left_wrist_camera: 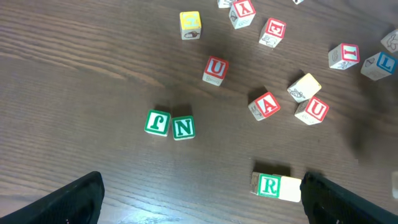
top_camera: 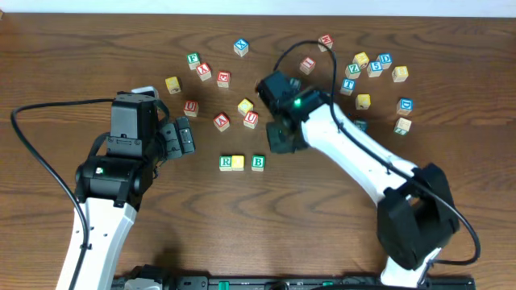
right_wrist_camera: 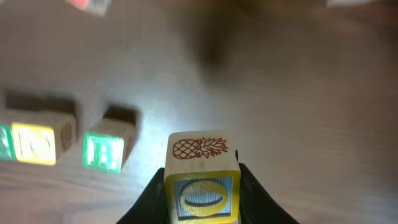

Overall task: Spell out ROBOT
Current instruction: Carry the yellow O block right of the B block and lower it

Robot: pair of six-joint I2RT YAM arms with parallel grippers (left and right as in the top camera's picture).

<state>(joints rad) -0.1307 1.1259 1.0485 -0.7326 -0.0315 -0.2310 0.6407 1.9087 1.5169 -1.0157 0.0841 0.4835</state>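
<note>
A gap [top_camera: 247,163] lies between the green B cube and the R and O. My right gripper should use the O it is holding to push the B snug [top_camera: 258,163] before it puts the O down.
A green R cube [top_camera: 226,163], a yellow O cube [top_camera: 238,163] and a green B cube [top_camera: 258,162] stand in a row at the table's middle, with a small gap before the B. My right gripper [top_camera: 279,137] hovers just behind and to the right of the B. In the right wrist view it [right_wrist_camera: 202,202] is shut on a second yellow O cube [right_wrist_camera: 202,180] with a pineapple on top, above the wood to the right of the B [right_wrist_camera: 102,151]. My left gripper [left_wrist_camera: 205,208] is open and empty, and the R [left_wrist_camera: 268,186] lies by its right finger. Several blue-faced cubes lie at the back right, and I cannot read which is the T.
Green J [left_wrist_camera: 157,122] and N [left_wrist_camera: 183,127] cubes sit side by side ahead of the left gripper. Red-lettered U [left_wrist_camera: 215,70], A [left_wrist_camera: 264,104] and U [left_wrist_camera: 311,110] cubes and a yellow cube [top_camera: 245,105] lie behind the row. A cluster of cubes [top_camera: 363,101] lies at the back right.
</note>
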